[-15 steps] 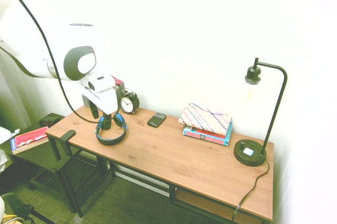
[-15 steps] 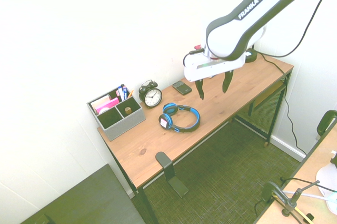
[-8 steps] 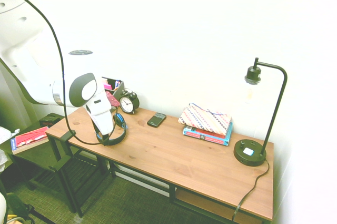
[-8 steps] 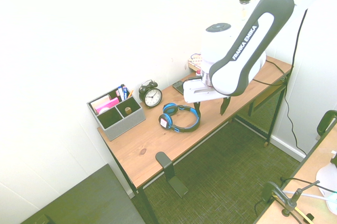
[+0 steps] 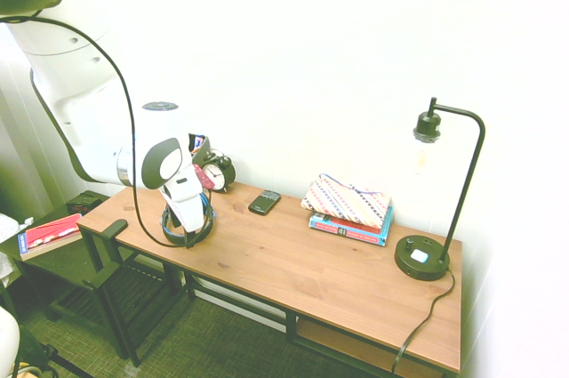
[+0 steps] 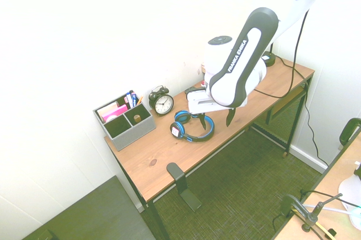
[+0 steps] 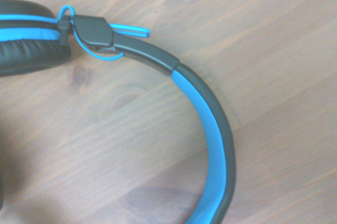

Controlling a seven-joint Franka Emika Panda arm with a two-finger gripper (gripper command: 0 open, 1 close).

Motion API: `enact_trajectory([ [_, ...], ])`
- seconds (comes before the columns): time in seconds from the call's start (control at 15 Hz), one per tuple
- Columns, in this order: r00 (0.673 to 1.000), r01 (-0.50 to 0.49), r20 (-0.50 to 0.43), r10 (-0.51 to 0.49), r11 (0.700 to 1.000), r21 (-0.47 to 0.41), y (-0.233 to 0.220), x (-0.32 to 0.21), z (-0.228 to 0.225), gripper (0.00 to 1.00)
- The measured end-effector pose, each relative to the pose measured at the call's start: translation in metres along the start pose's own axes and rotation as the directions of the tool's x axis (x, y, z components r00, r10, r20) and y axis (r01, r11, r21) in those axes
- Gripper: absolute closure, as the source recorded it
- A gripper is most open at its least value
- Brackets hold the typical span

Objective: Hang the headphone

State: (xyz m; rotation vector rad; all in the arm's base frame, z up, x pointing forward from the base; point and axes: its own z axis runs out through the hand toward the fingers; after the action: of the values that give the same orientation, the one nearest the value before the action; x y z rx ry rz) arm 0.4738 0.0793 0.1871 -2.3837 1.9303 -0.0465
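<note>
The thick headband (image 7: 223, 129) keeps a wide, smooth arch. The headphone (image 5: 188, 235) will therefore stay level and keep its open shape when I carry it to the hook.
The headphone (image 6: 194, 136), with blue ear cups and a dark curved headband, lies flat on the wooden desk (image 6: 158, 155) near its left end. My gripper (image 6: 215, 121) hangs open just above it. One finger stands at the headband's curve and the other nearer the desk's front edge. From the other side my gripper (image 5: 188, 216) covers most of the headphone (image 5: 182, 241). The wrist view shows the blue-lined headband (image 7: 210, 129) and one ear cup (image 7: 26, 50) close up on the wood. A black hook (image 6: 175, 173) sticks out from the desk's end, also seen as the hook (image 5: 111, 229).
A black alarm clock (image 6: 163, 103) and a grey organizer (image 6: 124, 120) stand behind the headphone by the wall. A phone (image 5: 264, 202), a patterned pouch on books (image 5: 349, 209) and a black lamp (image 5: 425, 255) sit further along the desk. A low side table (image 5: 49, 236) holds a red book.
The arm has swung down and toward the desk's left end. The open gripper has dropped from well above the desk to just over the headphone. The headphone has not moved.
</note>
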Motion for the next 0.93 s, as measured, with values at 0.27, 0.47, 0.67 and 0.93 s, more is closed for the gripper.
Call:
enact_trajectory([
  [0.27, 1.000, -0.008, 0.028, 0.008, 1.000, -0.018, -0.008, 0.006, 0.021, 1.00],
  [0.47, 0.999, -0.010, 0.036, 0.011, 1.000, -0.017, -0.012, 0.008, 0.024, 1.00],
  [0.67, 0.999, -0.010, 0.043, 0.010, 1.000, -0.018, -0.011, 0.007, 0.026, 1.00],
  [0.93, 0.999, -0.011, 0.046, 0.012, 1.000, -0.019, -0.009, 0.010, 0.029, 1.00],
])
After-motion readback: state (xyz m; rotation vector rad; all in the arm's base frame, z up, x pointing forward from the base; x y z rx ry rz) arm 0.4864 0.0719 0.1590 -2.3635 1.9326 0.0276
